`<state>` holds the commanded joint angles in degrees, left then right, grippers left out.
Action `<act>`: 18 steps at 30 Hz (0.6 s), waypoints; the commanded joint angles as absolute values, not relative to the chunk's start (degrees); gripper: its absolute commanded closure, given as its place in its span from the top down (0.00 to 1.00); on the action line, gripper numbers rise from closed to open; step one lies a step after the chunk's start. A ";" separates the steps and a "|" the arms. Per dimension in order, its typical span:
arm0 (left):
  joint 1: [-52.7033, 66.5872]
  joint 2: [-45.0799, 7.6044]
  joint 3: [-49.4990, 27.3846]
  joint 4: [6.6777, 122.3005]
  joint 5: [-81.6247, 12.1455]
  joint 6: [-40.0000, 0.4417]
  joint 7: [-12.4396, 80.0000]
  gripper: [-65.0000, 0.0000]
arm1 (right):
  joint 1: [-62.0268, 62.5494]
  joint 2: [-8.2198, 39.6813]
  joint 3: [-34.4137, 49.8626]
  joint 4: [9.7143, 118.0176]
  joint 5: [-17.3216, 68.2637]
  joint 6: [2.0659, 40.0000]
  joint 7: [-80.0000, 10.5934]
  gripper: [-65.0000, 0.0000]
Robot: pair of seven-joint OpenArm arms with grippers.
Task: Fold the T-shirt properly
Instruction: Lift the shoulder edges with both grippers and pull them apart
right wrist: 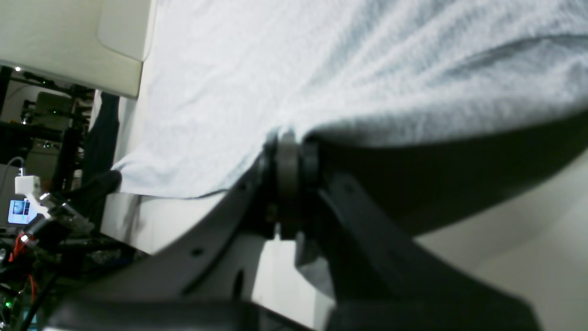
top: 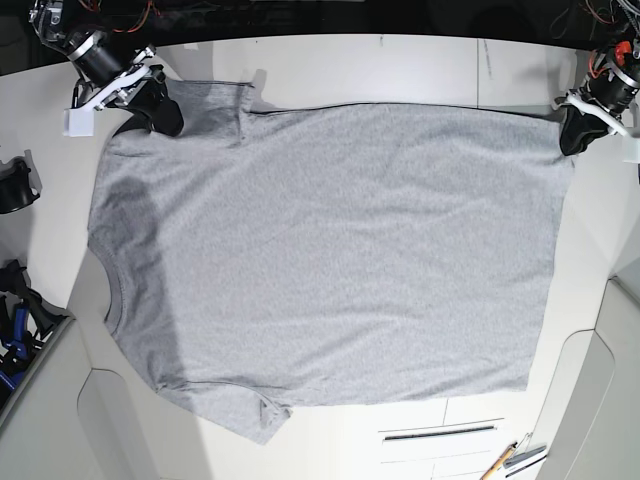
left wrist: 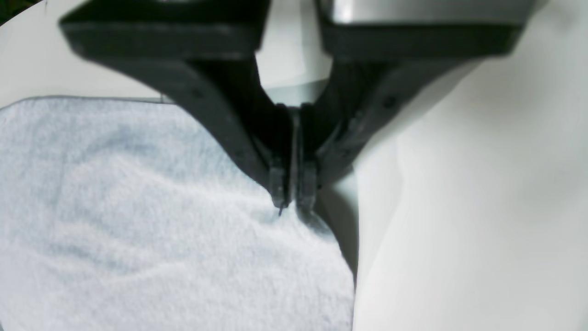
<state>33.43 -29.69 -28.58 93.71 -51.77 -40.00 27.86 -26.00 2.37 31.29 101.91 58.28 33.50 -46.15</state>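
The T-shirt's near edge (top: 390, 106) is straight from hem corner to shoulder. I should keep moving the shoulder inward with my right gripper until that edge lies on top of the T-shirt's body (top: 245, 235).
The heather-grey T-shirt (top: 330, 250) lies spread flat on the white table (top: 400, 60), plain side up, with the neck (top: 108, 290) at the right and the hem at the left. No lettering shows. My left gripper (top: 572, 140) is shut on the near hem corner; in the left wrist view its jaws (left wrist: 291, 202) pinch the edge of the grey cloth (left wrist: 115, 230). My right gripper (top: 160, 115) is shut on the near shoulder by the sleeve; in the right wrist view it (right wrist: 288, 138) holds a lifted fold of the cloth (right wrist: 275, 69).
A pencil and small tools (top: 515, 460) lie at the table's far edge, towards the hem. A black object (top: 15, 185) sits off the left edge. Wiring and electronics (right wrist: 27, 202) stand beyond the table's left side. Table panel seams run along the far edge.
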 joint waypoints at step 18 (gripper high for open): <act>14.31 -29.54 -27.29 84.20 -42.33 -40.00 27.83 0.00 | -5.91 9.78 30.24 97.67 46.22 33.45 -43.68 0.00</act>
<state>14.31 -29.54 -27.29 84.20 -42.33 -40.00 27.83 -5.91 9.78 30.24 97.67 46.22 33.45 -43.68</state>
